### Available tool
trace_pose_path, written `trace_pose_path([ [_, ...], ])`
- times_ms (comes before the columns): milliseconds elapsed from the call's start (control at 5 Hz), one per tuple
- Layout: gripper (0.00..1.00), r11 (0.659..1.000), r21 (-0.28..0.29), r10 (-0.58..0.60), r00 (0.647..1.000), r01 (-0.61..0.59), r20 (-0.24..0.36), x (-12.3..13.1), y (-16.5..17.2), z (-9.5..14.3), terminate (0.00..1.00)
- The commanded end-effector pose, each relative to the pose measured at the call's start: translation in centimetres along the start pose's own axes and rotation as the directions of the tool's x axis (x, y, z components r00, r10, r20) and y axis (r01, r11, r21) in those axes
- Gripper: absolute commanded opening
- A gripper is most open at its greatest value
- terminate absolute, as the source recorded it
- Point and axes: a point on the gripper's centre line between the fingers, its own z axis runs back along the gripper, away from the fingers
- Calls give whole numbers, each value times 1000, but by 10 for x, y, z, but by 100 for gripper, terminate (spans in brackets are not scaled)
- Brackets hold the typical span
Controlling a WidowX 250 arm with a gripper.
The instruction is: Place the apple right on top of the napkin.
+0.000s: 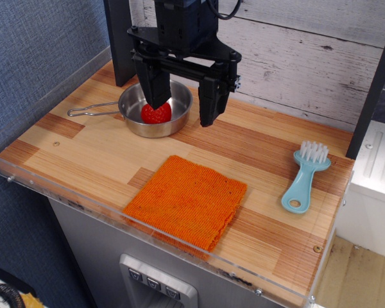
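The strawberry will stay where I next put it down instead of rolling off, because the ribbed orange napkin lies flat.
The strawberry, a small glossy red dimpled toy fruit, lies inside the steel pan at the back of the wooden table. The napkin, a square orange ribbed cloth, lies flat near the front edge, with nothing on it. My black gripper hangs over the pan with its jaws wide apart. The left finger stands just above the strawberry and hides its top. The right finger is just beyond the pan's right rim. I cannot tell whether the left finger touches the strawberry.
The pan's wire handle points left. A light blue brush with white bristles lies at the right. A clear acrylic rim runs along the table's front and left edges. A wood-panel wall stands behind.
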Motion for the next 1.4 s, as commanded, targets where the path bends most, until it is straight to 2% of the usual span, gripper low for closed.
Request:
trace_pose_path([
  [0, 100, 1000, 0, 0, 1000, 0, 0, 0, 0, 0, 0],
  [200, 100, 995, -67, -62, 995, 68, 79, 24, 18, 1, 0],
  [400, 100, 999, -4, -39, 992, 40, 122, 48, 39, -2, 0],
  [600, 100, 999, 45, 10, 994, -15, 112, 63, 62, -9, 0],
  [800, 100, 997, 56, 53, 993, -60, 107, 70, 84, -24, 0],
  [1000, 100, 993, 103, 56, 996, -63, 65, 76, 94, -38, 0],
  [1200, 100, 992, 84, 89, 994, -95, 65, 77, 102, -53, 0],
])
